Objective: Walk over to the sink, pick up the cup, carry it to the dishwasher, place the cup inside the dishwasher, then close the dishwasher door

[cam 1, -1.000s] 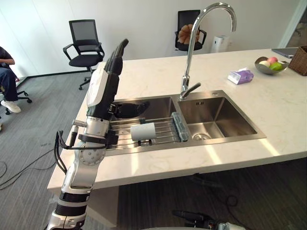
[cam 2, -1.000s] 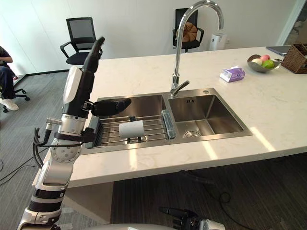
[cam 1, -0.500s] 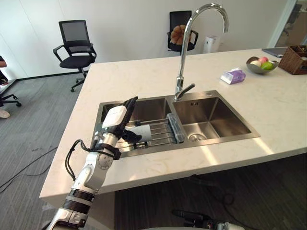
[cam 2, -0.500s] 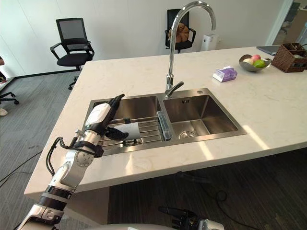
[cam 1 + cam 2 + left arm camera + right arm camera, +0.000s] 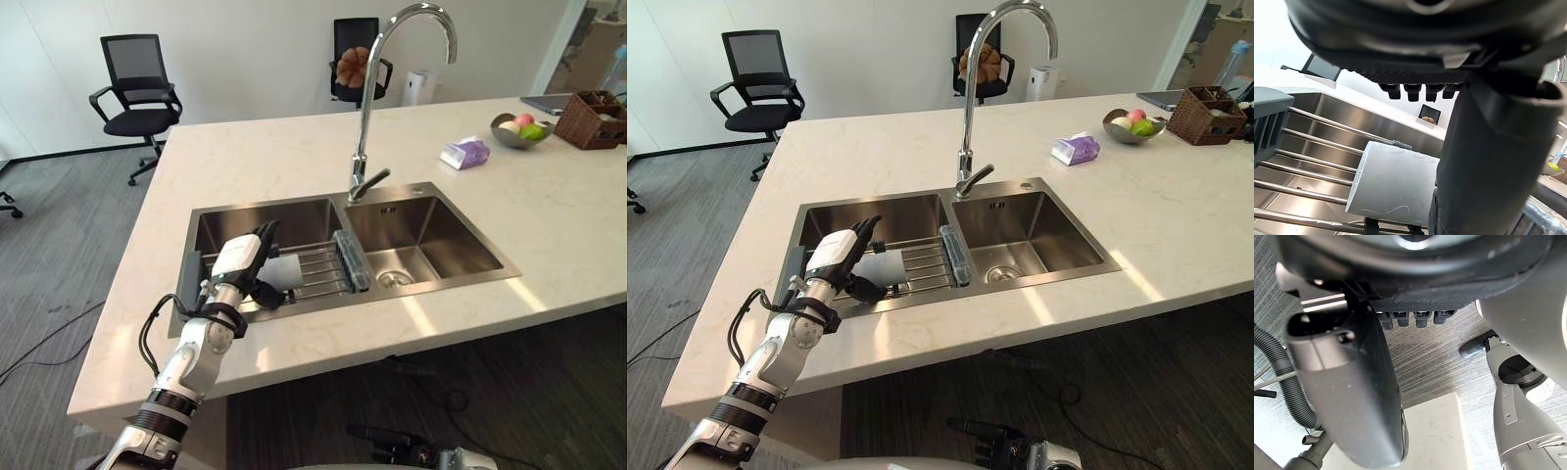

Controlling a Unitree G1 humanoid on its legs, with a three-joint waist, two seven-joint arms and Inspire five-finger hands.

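Observation:
The cup [image 5: 283, 272] is lying on its side across the wire rack [image 5: 321, 264], so it should be empty inside when I pick it up.
A pale grey cup [image 5: 287, 272] lies on its side on a wire rack [image 5: 318, 264] across the left basin of the steel double sink [image 5: 294, 203]. My left hand [image 5: 238, 258] reaches over the counter edge to the cup's left end. It is open, with straight fingers [image 5: 1415, 91] above the cup [image 5: 1393, 183] and the thumb [image 5: 1488, 161] beside it. I cannot tell whether it touches the cup. My right hand [image 5: 991, 452] hangs low under the counter edge, open and holding nothing, with its thumb [image 5: 1352, 396] over grey carpet.
A tall curved tap [image 5: 367, 108] rises between the basins. On the pale stone counter [image 5: 549, 225] to the right are a tissue pack [image 5: 464, 153], a fruit bowl [image 5: 516, 130] and a wicker basket [image 5: 590, 106]. Office chairs [image 5: 132, 93] stand behind.
My left arm has come down from a raised, upright pose, and its hand now sits low over the cup on the rack. The camera has shifted too.

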